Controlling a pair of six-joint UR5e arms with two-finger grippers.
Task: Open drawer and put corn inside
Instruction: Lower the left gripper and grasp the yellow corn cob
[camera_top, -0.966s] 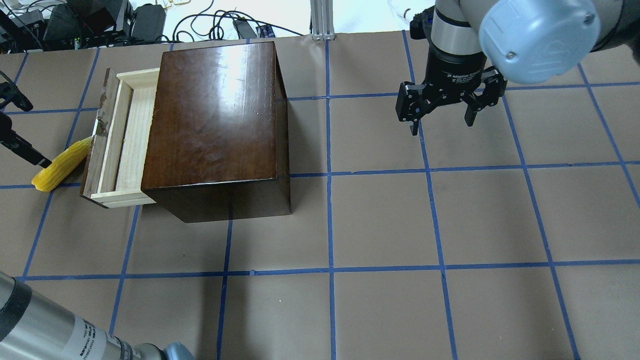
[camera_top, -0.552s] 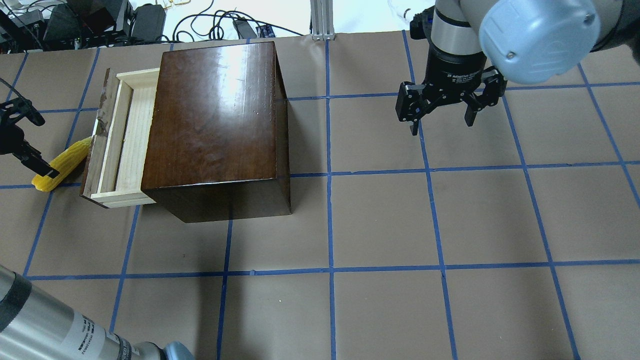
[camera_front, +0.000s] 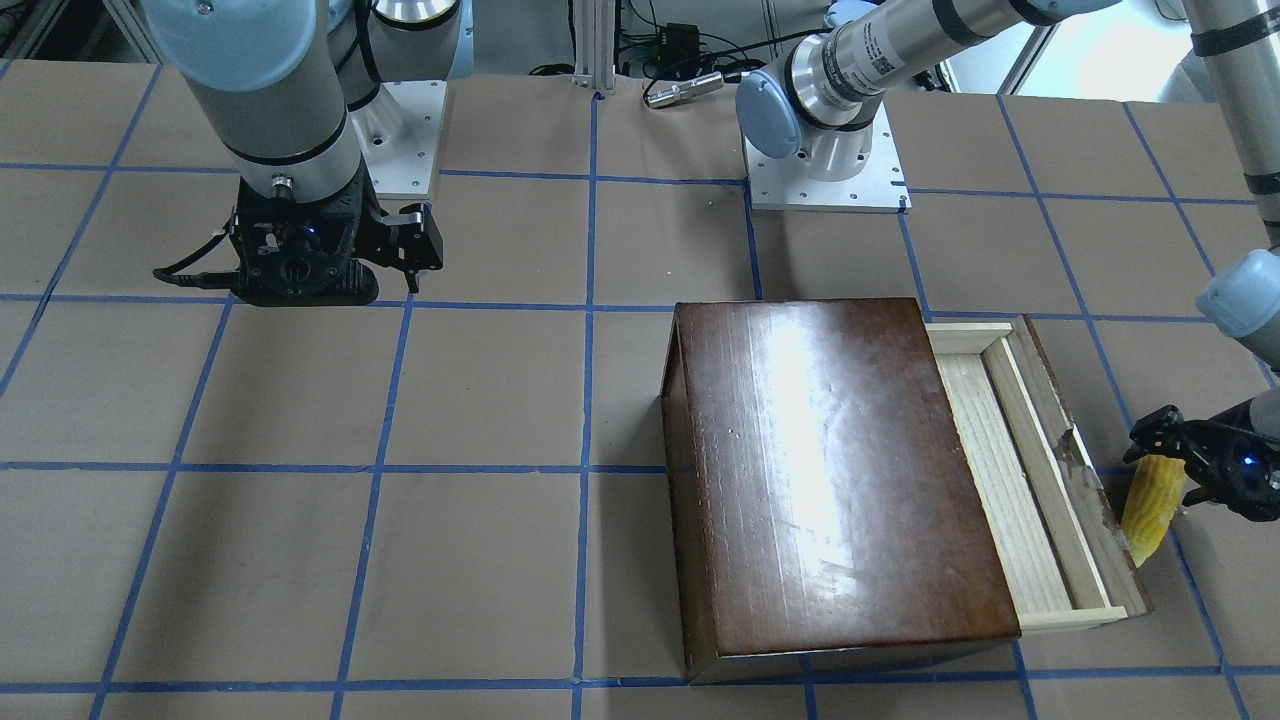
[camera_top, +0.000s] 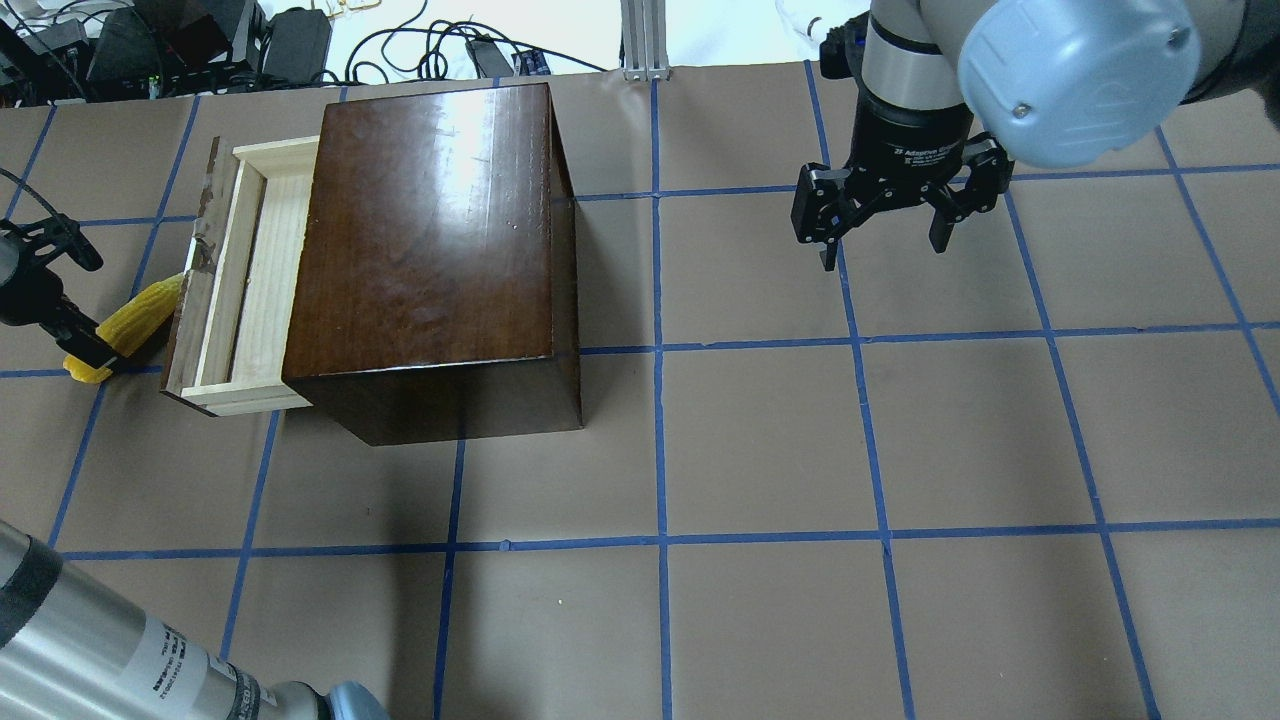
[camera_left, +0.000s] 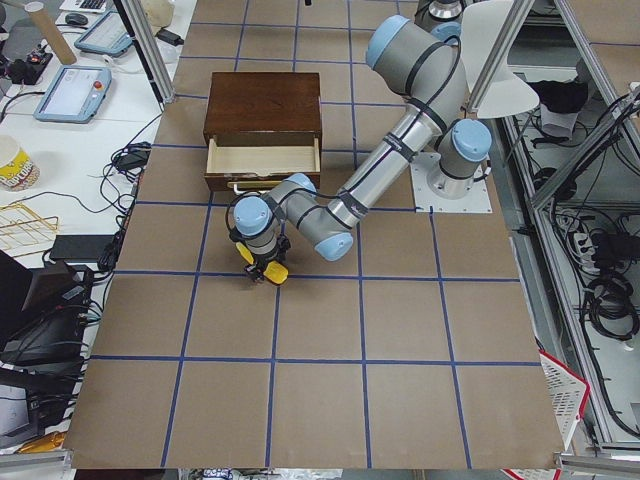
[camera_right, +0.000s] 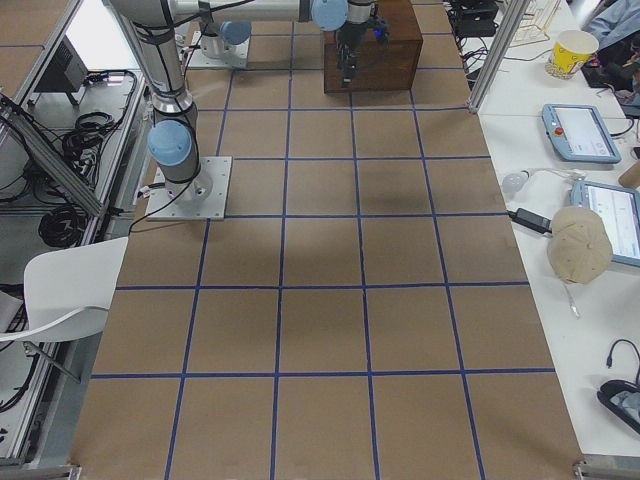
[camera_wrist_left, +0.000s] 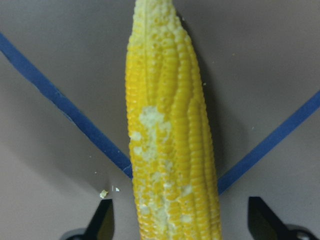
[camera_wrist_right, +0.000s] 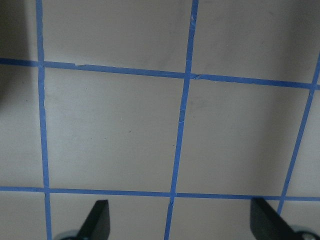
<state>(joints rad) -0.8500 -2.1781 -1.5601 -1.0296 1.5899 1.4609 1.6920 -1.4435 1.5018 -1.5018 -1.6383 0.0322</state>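
My gripper will lower the yellow corn (camera_front: 1153, 508) lengthwise, and it will lie flat along the drawer's open gap (camera_front: 1005, 474), because the gap is narrow but longer than the corn.
The yellow corn (camera_top: 128, 322) lies on the table, its thin tip against the drawer's dark front panel (camera_top: 193, 285). The pale wood drawer (camera_top: 252, 275) is pulled out from the dark-brown cabinet (camera_top: 430, 230) and holds nothing. My left gripper (camera_top: 72, 295) is open and low over the corn's thick end. In the left wrist view the corn (camera_wrist_left: 170, 130) lies between the two spread fingertips (camera_wrist_left: 102, 220). The front view shows the corn (camera_front: 1148, 505) beside the left gripper (camera_front: 1185, 470). My right gripper (camera_top: 885, 248) is open and empty, far to the right above bare table.
Brown paper with a blue tape grid (camera_top: 660, 540) covers the table. Cables and black boxes (camera_top: 200, 45) lie past the far edge. An aluminium post (camera_top: 640, 40) stands behind the cabinet. The left arm's silver link (camera_top: 90, 650) crosses the near-left corner.
My left gripper has moved down, toward the corn, and now straddles its thick end. The corn, the drawer and the right arm have not moved.
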